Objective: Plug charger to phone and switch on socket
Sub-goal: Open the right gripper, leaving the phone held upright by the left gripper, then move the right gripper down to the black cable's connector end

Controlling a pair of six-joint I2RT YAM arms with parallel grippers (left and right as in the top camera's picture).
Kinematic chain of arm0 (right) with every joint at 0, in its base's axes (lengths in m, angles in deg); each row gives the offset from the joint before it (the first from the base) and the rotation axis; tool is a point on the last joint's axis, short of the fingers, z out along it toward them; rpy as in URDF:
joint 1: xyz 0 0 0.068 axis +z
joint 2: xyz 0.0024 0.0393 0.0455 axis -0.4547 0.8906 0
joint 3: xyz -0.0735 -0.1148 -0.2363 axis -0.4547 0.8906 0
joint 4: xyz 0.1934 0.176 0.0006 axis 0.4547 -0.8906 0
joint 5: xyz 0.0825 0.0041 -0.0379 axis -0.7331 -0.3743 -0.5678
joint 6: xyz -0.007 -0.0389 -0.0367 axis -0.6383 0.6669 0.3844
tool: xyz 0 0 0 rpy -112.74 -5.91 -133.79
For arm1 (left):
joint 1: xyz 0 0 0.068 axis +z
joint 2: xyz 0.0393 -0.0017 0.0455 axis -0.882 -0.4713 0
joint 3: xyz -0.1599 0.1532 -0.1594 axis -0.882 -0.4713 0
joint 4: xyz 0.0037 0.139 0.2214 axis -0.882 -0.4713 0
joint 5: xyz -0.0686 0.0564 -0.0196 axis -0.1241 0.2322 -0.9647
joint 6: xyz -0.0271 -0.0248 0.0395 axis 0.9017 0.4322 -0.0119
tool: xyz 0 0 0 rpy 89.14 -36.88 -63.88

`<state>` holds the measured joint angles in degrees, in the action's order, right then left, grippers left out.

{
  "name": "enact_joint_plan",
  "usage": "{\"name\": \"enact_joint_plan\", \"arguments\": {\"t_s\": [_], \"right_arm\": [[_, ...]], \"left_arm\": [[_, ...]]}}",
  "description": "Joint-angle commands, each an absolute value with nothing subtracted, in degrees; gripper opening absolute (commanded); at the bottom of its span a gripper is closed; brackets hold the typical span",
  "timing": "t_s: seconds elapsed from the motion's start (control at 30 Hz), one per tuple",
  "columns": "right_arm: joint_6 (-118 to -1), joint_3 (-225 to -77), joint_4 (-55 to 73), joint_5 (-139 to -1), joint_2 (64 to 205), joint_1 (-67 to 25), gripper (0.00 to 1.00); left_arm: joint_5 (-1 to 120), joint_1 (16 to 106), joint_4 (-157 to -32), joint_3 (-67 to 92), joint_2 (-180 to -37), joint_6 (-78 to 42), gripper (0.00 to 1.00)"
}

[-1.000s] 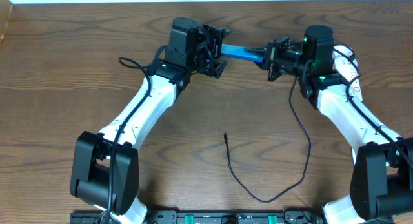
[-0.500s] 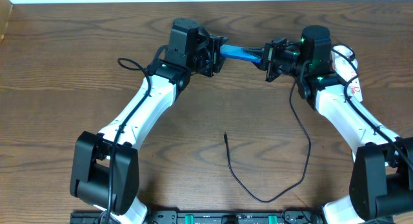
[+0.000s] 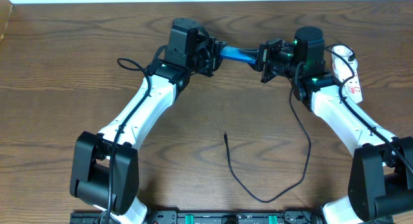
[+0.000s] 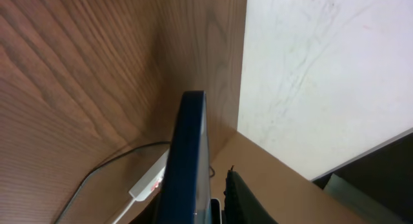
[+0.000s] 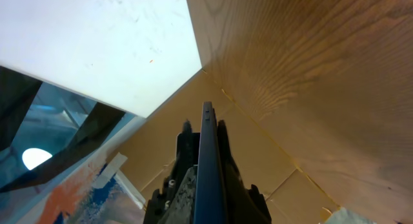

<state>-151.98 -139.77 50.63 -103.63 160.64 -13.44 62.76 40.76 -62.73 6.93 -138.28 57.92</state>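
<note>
I should leave the phone to my left gripper and grab the connector (image 3: 226, 138) with my right gripper, because my right gripper is holding the phone's end (image 3: 248, 56) and the charger's tip is free.
The phone (image 3: 237, 54), blue-faced, hangs above the back of the table between both grippers. My left gripper (image 3: 215, 54) is shut on its left end. In the left wrist view the phone (image 4: 188, 153) stands edge-on, with one black finger (image 4: 242, 199) close beside it. My right gripper (image 3: 266, 56) is shut on the right end, and its fingers flank the phone's thin edge (image 5: 207, 153). The charger (image 3: 303, 166), a thin black cable, loops over the table with its connector tip (image 3: 224, 135) lying free. The socket (image 3: 350, 75), a white strip, lies partly under the right arm and also shows as the socket (image 4: 152, 182) below the phone.
A white wall (image 4: 322, 75) runs behind the table's far edge. Cardboard (image 5: 271, 166) lies past the table's side. The black cable's loop lies on the front middle of the table, between the two arm bases.
The left gripper's jaws have come together from wide open onto the phone's left end. The right gripper and phone have shifted slightly left. The cable has not moved.
</note>
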Motion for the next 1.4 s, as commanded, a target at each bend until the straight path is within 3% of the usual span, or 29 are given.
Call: {"name": "enact_joint_plan", "arguments": {"t_s": [0.0,0.23,0.3,0.37,0.43,0.47,0.67,0.87,1.07,1.23,1.37], "right_arm": [[-152.48,-140.68,51.22,-107.52,160.18,-12.30,0.01],[-150.95,-140.68,51.26,-107.50,160.18,-12.33,0.01],[-150.95,-140.68,51.26,-107.52,160.18,-12.33,0.15],[-150.06,-140.68,51.59,-107.63,160.18,-12.33,0.43],[-145.14,-140.68,53.93,-108.24,160.18,-12.50,0.96],[-143.46,-140.68,55.39,-108.79,160.18,-12.72,0.99],[-137.71,-140.68,61.29,-116.02,160.18,-18.75,0.99],[-132.03,-140.68,61.27,-123.80,160.18,-25.68,0.99],[-120.46,-140.68,60.75,-126.41,160.18,-26.23,0.96],[-111.81,-140.68,50.28,-121.27,160.18,-21.99,0.97],[-101.38,-140.68,33.73,-110.14,160.18,-15.23,0.99]], "left_arm": [[63.08,40.52,-62.80,7.61,-137.10,57.37,0.11],[63.15,40.52,-62.80,7.61,-137.10,57.37,0.08],[63.67,40.54,-62.80,7.61,-137.10,57.37,0.07],[64.11,40.54,-62.80,7.61,-137.10,57.37,0.07],[64.13,40.71,-62.78,7.61,-137.10,57.35,0.07],[64.13,41.04,-62.73,7.61,-137.10,57.11,0.07],[60.20,47.73,-62.78,7.61,-137.10,51.29,0.07],[38.71,56.01,-62.84,7.61,-137.10,40.15,0.07],[16.24,61.59,-63.63,7.61,-137.10,9.74,0.07],[11.70,64.30,-68.11,7.61,-137.10,4.76,0.07],[10.87,67.73,-68.42,7.61,-137.10,4.30,0.07]]}}
